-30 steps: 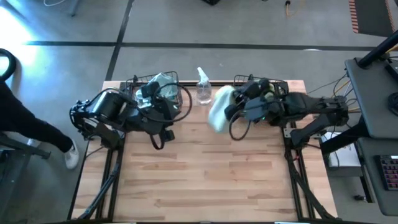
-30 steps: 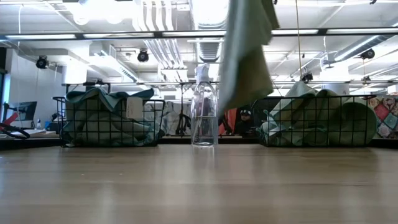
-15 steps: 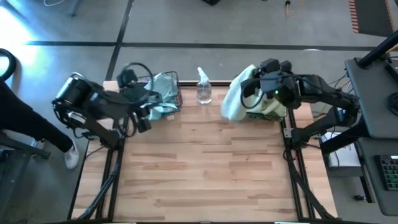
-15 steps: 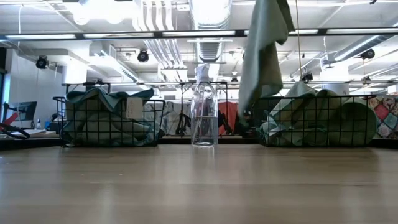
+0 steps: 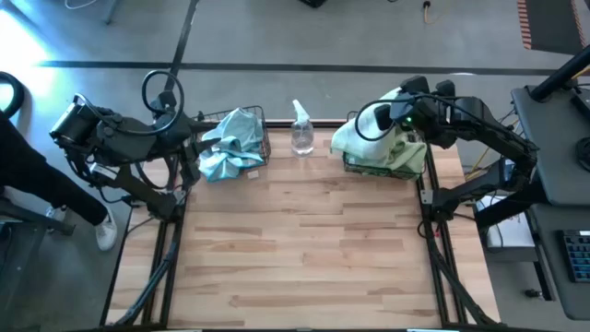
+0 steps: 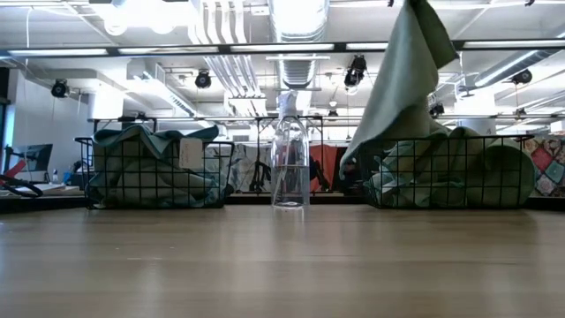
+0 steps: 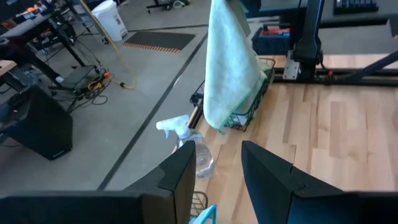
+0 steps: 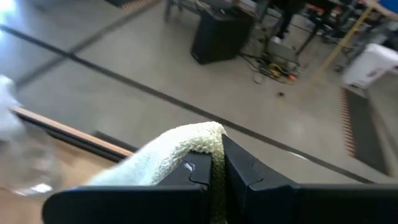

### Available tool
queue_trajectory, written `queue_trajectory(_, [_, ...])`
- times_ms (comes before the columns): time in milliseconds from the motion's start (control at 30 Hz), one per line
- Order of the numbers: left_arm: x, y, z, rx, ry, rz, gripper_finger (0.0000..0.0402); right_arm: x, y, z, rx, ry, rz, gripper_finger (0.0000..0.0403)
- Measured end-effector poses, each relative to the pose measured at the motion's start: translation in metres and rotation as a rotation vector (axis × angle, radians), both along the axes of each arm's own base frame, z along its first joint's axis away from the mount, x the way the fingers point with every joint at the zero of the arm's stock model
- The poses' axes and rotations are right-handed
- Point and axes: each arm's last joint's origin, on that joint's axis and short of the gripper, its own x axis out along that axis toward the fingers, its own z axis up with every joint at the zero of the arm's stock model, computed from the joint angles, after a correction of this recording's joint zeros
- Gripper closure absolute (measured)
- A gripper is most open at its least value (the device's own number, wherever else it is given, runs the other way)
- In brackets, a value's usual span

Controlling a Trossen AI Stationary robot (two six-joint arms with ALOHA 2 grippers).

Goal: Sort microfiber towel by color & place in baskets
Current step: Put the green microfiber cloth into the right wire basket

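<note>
My right gripper is drawing the towel inward, and the yellow-green towel's lower corner is past the matching basket's rim. I should go on pulling the towel inward until that corner hangs inside, then let go.
My right gripper is shut on a pale yellow-green microfiber towel above the right basket, which holds more towels of that colour. The held towel also shows in the left wrist view. The left basket holds light blue towels. My left gripper is open with nothing between its fingers, just left of the left basket. My right gripper pinches a bunched top edge of the towel between its two fingers. The fingers slant downward from the table's right side. The towel hangs slack below them, its lower end down at the right basket's left end.
A clear spray bottle stands upright between the two baskets at the far edge. Bare wooden tabletop spreads across the near half. A person's dark trouser leg and shoe show beside the table's left edge.
My right gripper has carried the hanging towel toward the table's right and far edge, from beside the spray bottle to over the right basket. My left gripper has drawn back toward the left edge, away from the left basket, and risen a little.
</note>
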Motion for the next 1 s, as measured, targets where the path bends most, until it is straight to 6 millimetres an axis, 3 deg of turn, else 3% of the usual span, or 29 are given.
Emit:
queue_trajectory(433, [0.017, -0.005, 0.009, 0.055, -0.094, 0.000, 0.0287, -0.026, -0.009, -0.004, 0.031, 0.219, -0.056, 0.0394])
queue_trajectory(733, [0.017, -0.003, 0.010, 0.077, -0.114, 0.060, 0.0287, -0.051, -0.011, 0.005, 0.002, 0.169, -0.129, 0.0390])
queue_trajectory(1000, [0.018, -0.004, 0.010, 0.075, -0.115, 0.061, 0.0287, -0.055, -0.007, 0.005, 0.060, 0.121, -0.083, 0.0383])
